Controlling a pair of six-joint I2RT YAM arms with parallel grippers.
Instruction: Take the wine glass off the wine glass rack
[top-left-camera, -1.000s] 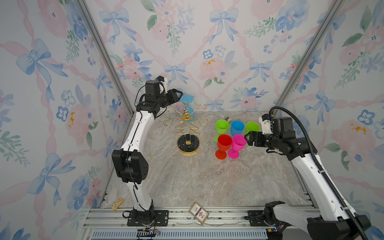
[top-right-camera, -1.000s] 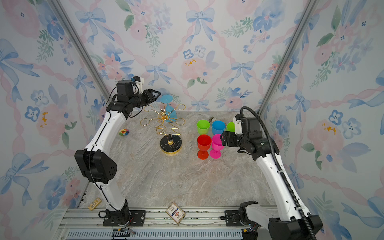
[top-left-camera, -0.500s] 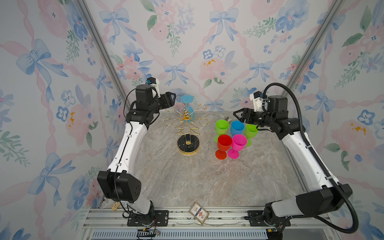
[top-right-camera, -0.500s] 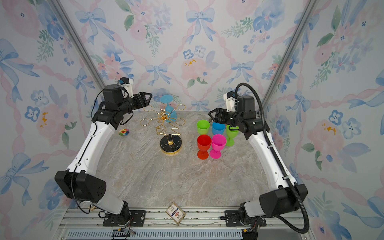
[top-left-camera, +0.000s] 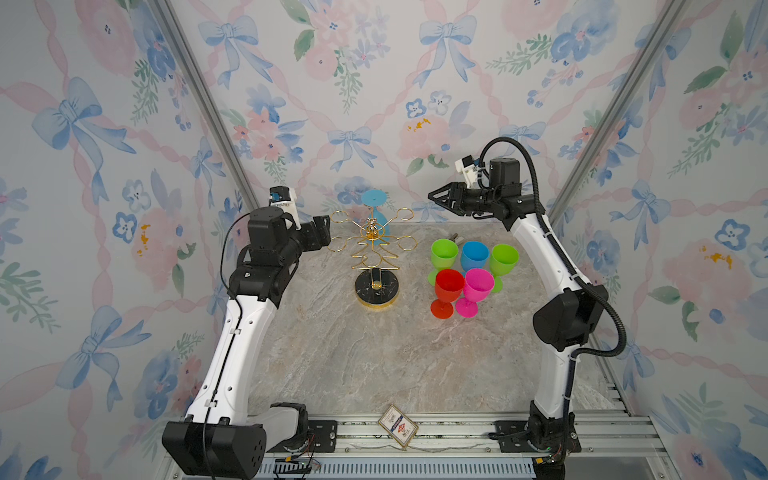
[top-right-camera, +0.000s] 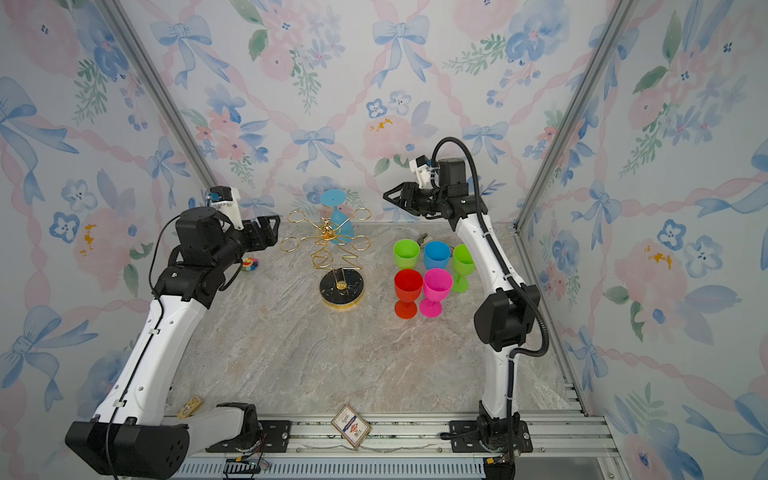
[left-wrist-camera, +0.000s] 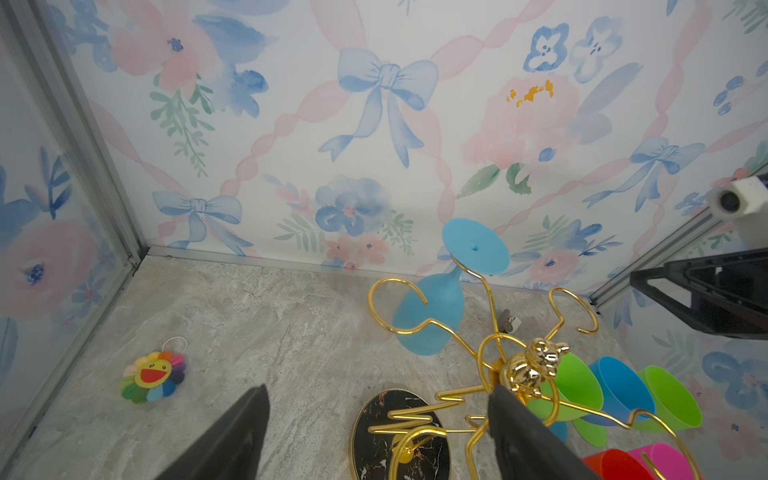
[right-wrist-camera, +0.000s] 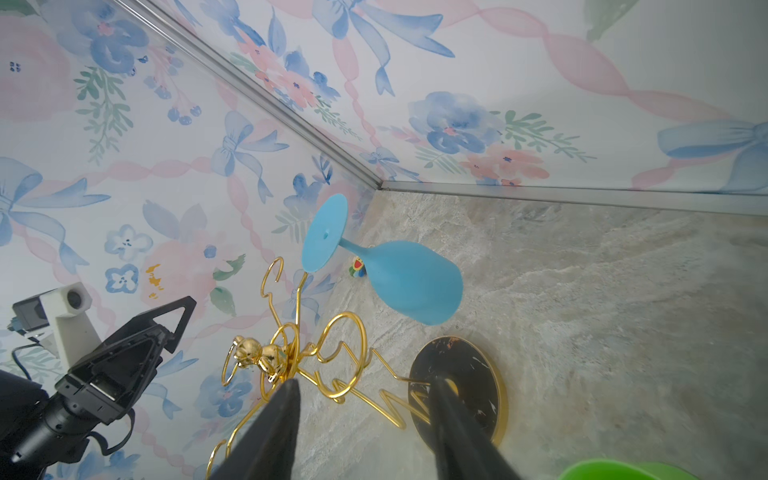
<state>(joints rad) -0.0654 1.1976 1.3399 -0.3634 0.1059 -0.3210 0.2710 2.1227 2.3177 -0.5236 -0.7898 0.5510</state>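
Observation:
The light blue wine glass is hanging from the rear arm (top-left-camera: 373, 208), behind the rack's other arms, so my left gripper should first grasp the rack's near side arm (top-left-camera: 336, 243).
The gold wine glass rack (top-left-camera: 376, 249) stands on its round black base (top-left-camera: 376, 289) at the back middle of the table. A light blue wine glass (top-left-camera: 374, 205) hangs upside down from a rear arm, also in the left wrist view (left-wrist-camera: 428, 316) and the right wrist view (right-wrist-camera: 415, 282). My left gripper (top-left-camera: 322, 232) hovers just left of the rack, open and empty (left-wrist-camera: 378, 392). My right gripper (top-left-camera: 440, 196) is raised to the right of the glass, apart from it. Its jaws (right-wrist-camera: 365, 384) stand open with nothing between them.
Several upright plastic wine glasses stand right of the rack: green (top-left-camera: 444, 253), blue (top-left-camera: 474, 255), green (top-left-camera: 503, 259), red (top-left-camera: 449, 286), pink (top-left-camera: 478, 286). A rainbow flower toy (left-wrist-camera: 153, 376) lies at the back left. A card (top-left-camera: 397, 426) sits on the front rail.
My left gripper has pulled back from the rack to the left and opened wider. My right arm has risen from beside the cups towards the hanging glass, its jaws narrowing.

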